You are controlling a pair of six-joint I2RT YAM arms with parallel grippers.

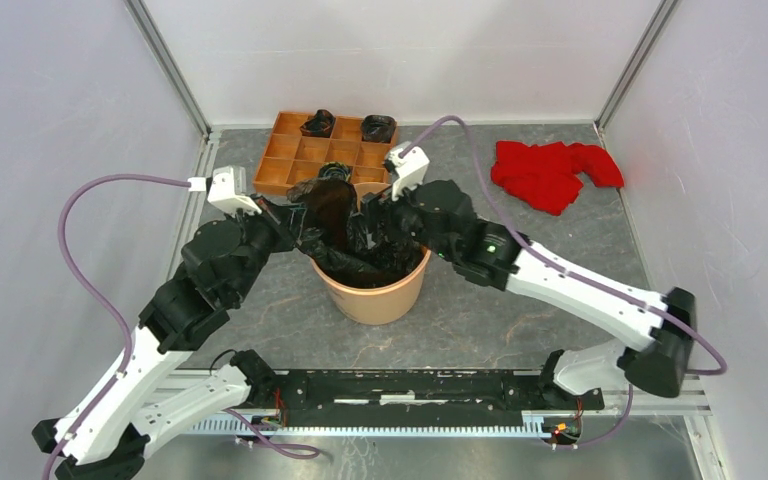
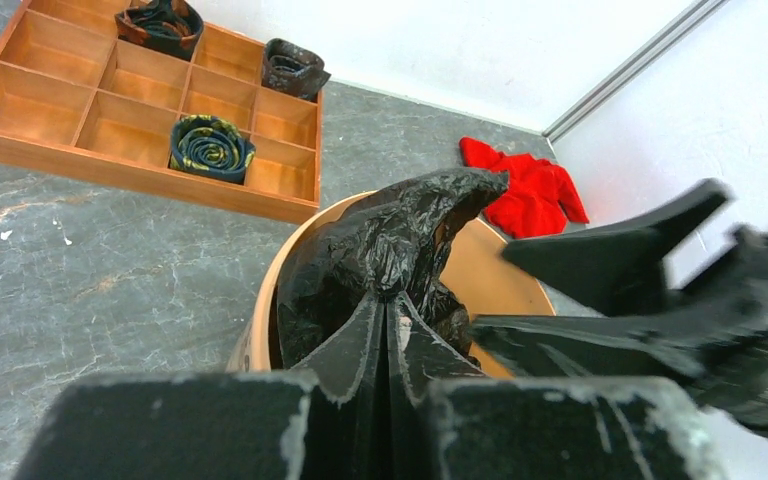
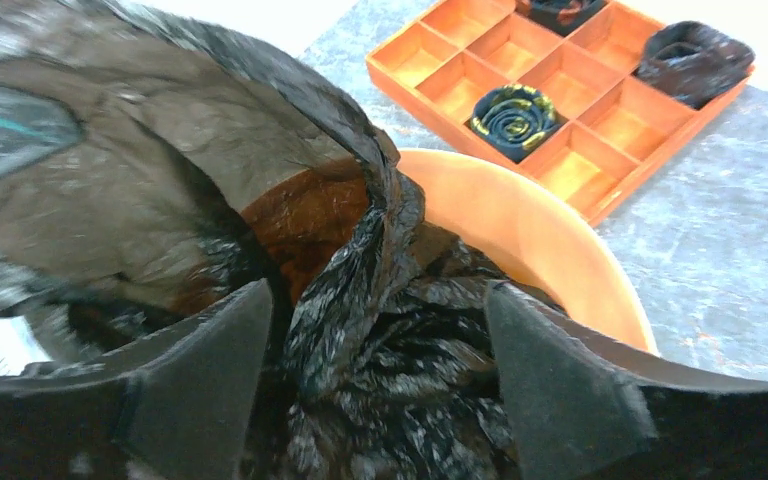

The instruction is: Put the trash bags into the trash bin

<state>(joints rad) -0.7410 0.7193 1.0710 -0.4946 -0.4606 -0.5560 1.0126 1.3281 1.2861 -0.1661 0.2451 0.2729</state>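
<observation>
The trash bag's film stands bunched above the bin, so next my right gripper pulls it up while my left gripper takes the film's edge by the bin's rim.
The peach-orange trash bin stands mid-table. A crinkly black trash bag hangs partly inside it and rises above the rim. My left gripper is at the bin's left rim. In the left wrist view it is shut on a pinch of the bag over the bin. My right gripper is at the bin's right side. In the right wrist view it is open, its fingers straddling the bag's bunched film above the bin.
An orange-brown wooden tray of square compartments sits behind the bin, with small rolled black bundles in it. A red cloth lies at the back right. White walls close in the table on three sides.
</observation>
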